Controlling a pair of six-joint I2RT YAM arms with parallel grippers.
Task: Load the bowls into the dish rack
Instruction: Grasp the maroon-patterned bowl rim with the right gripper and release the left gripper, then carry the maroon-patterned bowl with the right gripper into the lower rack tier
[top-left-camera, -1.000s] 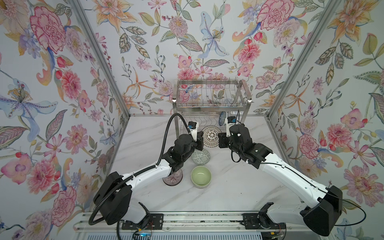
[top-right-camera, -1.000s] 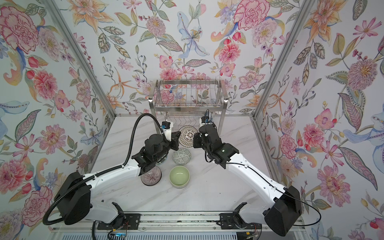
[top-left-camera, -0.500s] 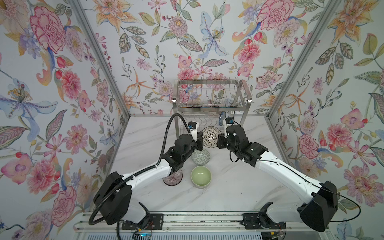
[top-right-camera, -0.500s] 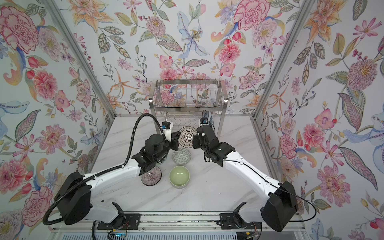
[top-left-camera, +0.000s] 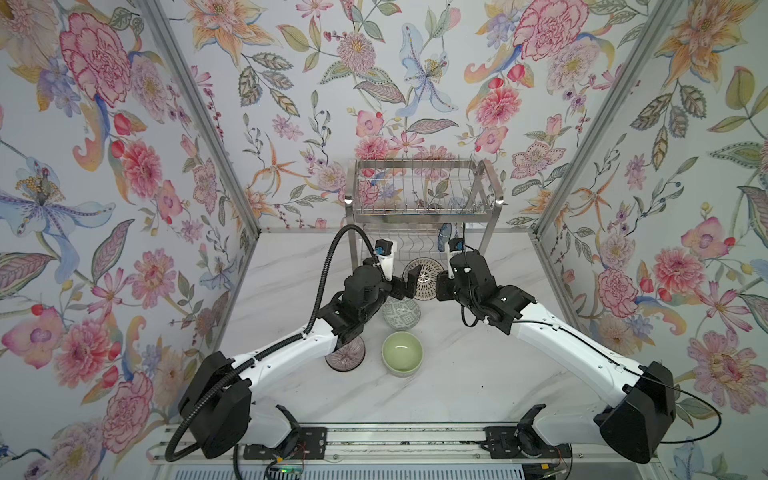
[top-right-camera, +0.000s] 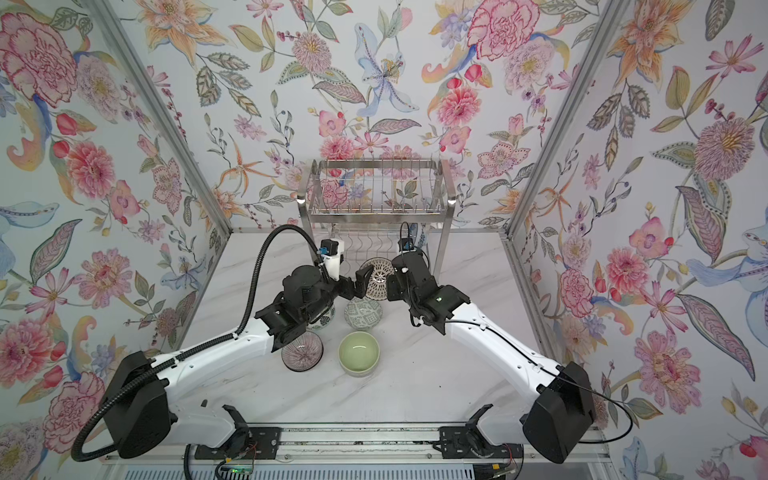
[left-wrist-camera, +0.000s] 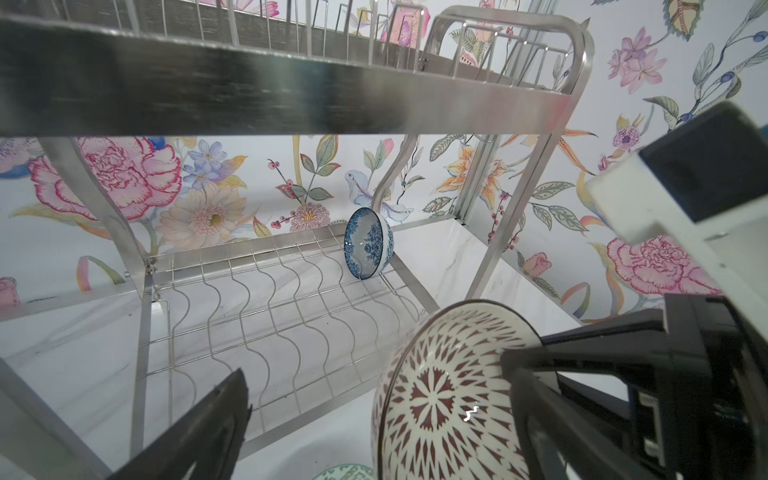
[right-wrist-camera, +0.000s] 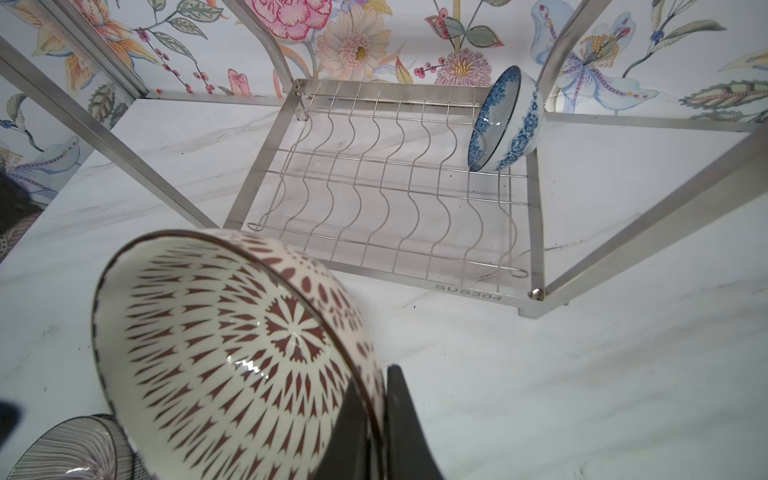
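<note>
The brown lattice bowl's hollow (top-left-camera: 423, 280) points away from the rack, so my right gripper should turn the brown lattice bowl until it is parallel to the blue floral bowl (top-left-camera: 444, 237) before it lowers it.
The brown lattice bowl (top-left-camera: 424, 277) (top-right-camera: 377, 277) hangs on edge just in front of the dish rack (top-left-camera: 424, 208) (top-right-camera: 376, 210). My right gripper (right-wrist-camera: 376, 419) (top-left-camera: 441, 287) is shut on its rim (right-wrist-camera: 232, 353). My left gripper (left-wrist-camera: 382, 415) (top-left-camera: 409, 284) stands open around the bowl's other side (left-wrist-camera: 449, 399), fingers (left-wrist-camera: 199, 432) spread wide. A blue floral bowl (left-wrist-camera: 368, 243) (right-wrist-camera: 507, 124) leans on edge at the right end of the rack's wavy lower shelf (right-wrist-camera: 374, 187).
On the marble table (top-left-camera: 478, 374), in front of the grippers, stand a geometric bowl (top-left-camera: 401, 312), a green bowl (top-left-camera: 402, 353) and a dark ribbed bowl (top-left-camera: 345, 353). Another patterned bowl (top-right-camera: 325, 322) shows partly under my left arm. The rack's upper basket (top-left-camera: 419, 189) holds nothing I can see.
My left gripper has opened and let go of the brown lattice bowl. The right gripper had closed on its rim just before and now holds it alone.
</note>
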